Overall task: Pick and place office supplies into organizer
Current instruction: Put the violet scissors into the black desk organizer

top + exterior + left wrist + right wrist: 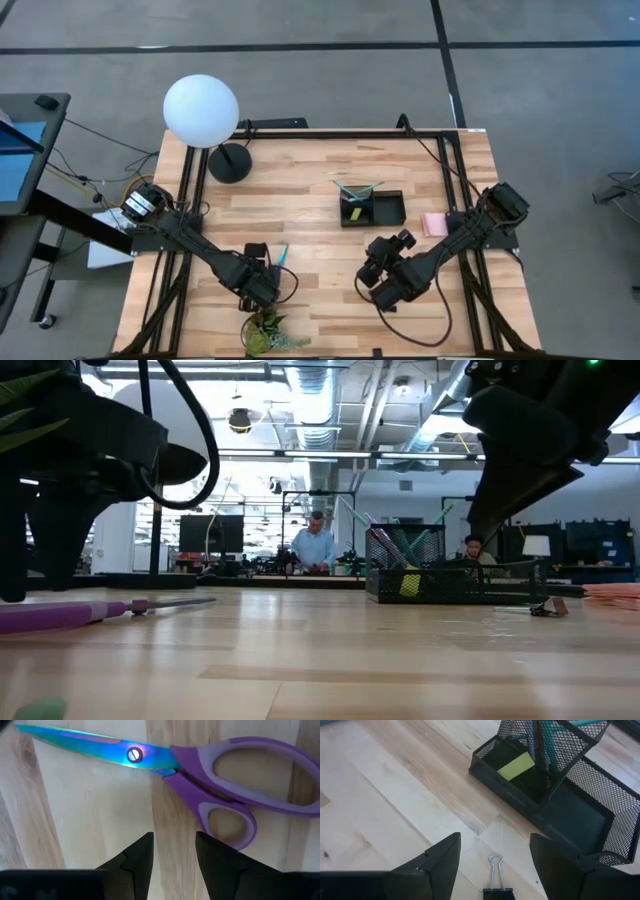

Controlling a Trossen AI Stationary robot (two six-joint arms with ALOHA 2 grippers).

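Note:
I should move my left gripper over, because both of its fingers are outside the scissors' small handle loop. I should then put a finger inside it and pinch the loop's side.
The purple-handled, teal-bladed scissors lie flat on the table, shut. My left gripper hovers open just near their handles; one finger stands in front of the small handle loop. My right gripper is open over a small black binder clip that lies on the wood between its fingers, untouched. The black mesh organizer stands beyond it. Its tall compartment holds teal pens and the small low tray in front of them holds a yellow pad. A pink sticky-note pad lies to the organizer's right.
A white globe lamp on a black round base stands at the far left. A small green plant sits at the near edge just beside my left gripper. People show in the room behind the table.

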